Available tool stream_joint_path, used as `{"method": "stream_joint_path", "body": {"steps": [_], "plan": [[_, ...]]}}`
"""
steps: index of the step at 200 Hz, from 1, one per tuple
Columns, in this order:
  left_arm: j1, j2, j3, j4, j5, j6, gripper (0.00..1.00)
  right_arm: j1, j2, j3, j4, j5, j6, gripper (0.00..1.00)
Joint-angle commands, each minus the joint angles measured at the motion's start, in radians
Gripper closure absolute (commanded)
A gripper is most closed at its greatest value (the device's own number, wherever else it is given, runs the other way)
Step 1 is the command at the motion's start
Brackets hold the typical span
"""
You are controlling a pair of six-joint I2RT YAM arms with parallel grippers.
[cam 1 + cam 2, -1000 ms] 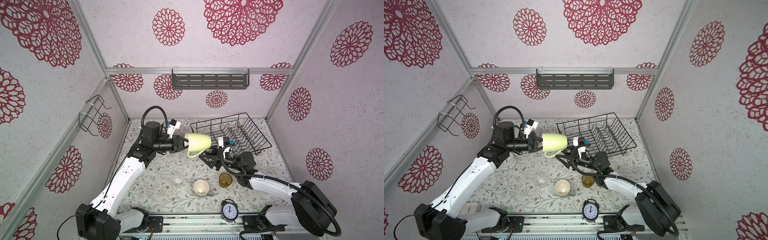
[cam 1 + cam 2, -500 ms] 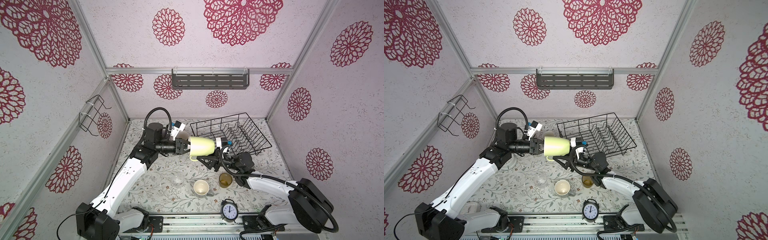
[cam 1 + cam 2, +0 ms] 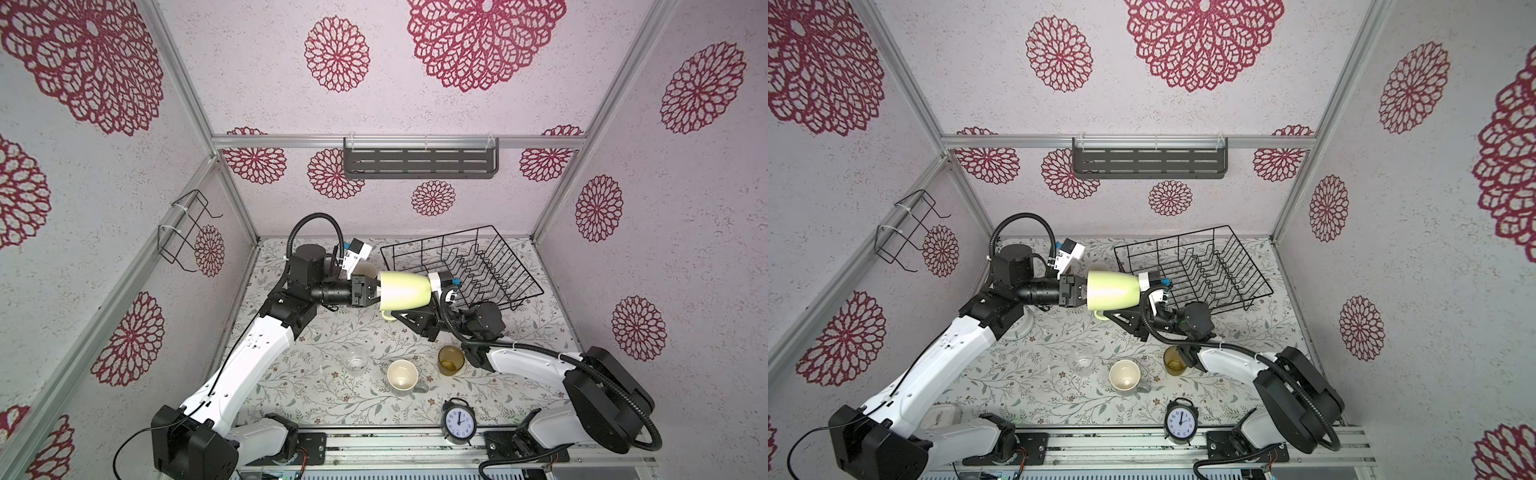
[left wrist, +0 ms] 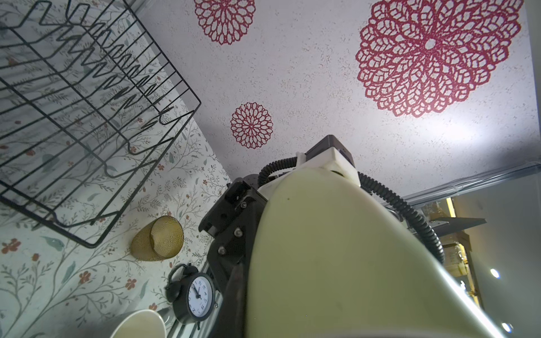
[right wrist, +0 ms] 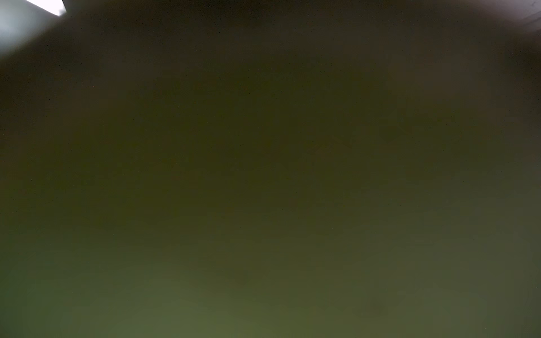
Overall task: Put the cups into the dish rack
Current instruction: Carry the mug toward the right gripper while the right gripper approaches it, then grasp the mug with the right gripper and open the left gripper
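The yellow-green mug's wide end (image 3: 385, 290), held in my left gripper, should face down in the dish rack, so my right gripper should take the mug by its handle (image 3: 389, 316).
A yellow-green mug (image 3: 405, 291) (image 3: 1113, 291) lies sideways in the air beside the near-left corner of the black wire dish rack (image 3: 494, 227) (image 3: 1229, 227). My left gripper (image 3: 376, 291) (image 3: 1084, 291) is shut on its left end. My right gripper (image 3: 405, 320) (image 3: 1117, 318) reaches in from the right, under the mug by its handle; its fingertips are hidden there. The mug (image 4: 336, 263) fills much of the left wrist view, and dark mug surface (image 5: 263, 204) fills the right wrist view. On the table stand a grey mug (image 3: 402, 374), an amber tumbler (image 3: 451, 360) and a clear glass (image 3: 356, 361).
A teal mug (image 3: 365, 269) with a cream inside peeks out behind the left wrist. A black alarm clock (image 3: 458, 424) stands at the front edge. A grey slotted shelf (image 3: 419, 162) hangs on the back wall and a wire holder (image 3: 185, 232) on the left wall.
The left arm carried the mug to the right, up to the rack's corner. The right gripper slid in under the mug and its jaws narrowed.
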Motion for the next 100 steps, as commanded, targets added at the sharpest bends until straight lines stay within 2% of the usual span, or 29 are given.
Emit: {"method": "stream_joint_path", "body": {"steps": [1,28,39,57,67,100], "plan": [[-0.026,0.014,0.005,-0.014,-0.002,0.012,0.96,0.015,-0.033,0.064,0.076,-0.022,-0.022,0.85],[-0.024,0.026,0.018,-0.065,-0.012,0.044,0.9,0.01,-0.044,0.069,0.053,-0.012,-0.028,1.0],[-0.022,0.026,0.013,-0.069,-0.034,0.053,0.87,0.005,-0.044,0.067,0.054,-0.017,-0.028,1.0],[-0.01,0.035,0.013,-0.069,-0.03,0.05,0.71,-0.012,-0.043,0.062,0.047,-0.003,-0.021,1.0],[-0.003,0.037,0.015,-0.07,-0.02,0.05,0.57,-0.025,-0.042,0.056,0.036,0.021,-0.01,1.0],[0.031,0.044,-0.001,-0.07,-0.037,0.061,0.39,-0.074,-0.047,0.046,-0.033,0.074,0.001,1.0]]}}
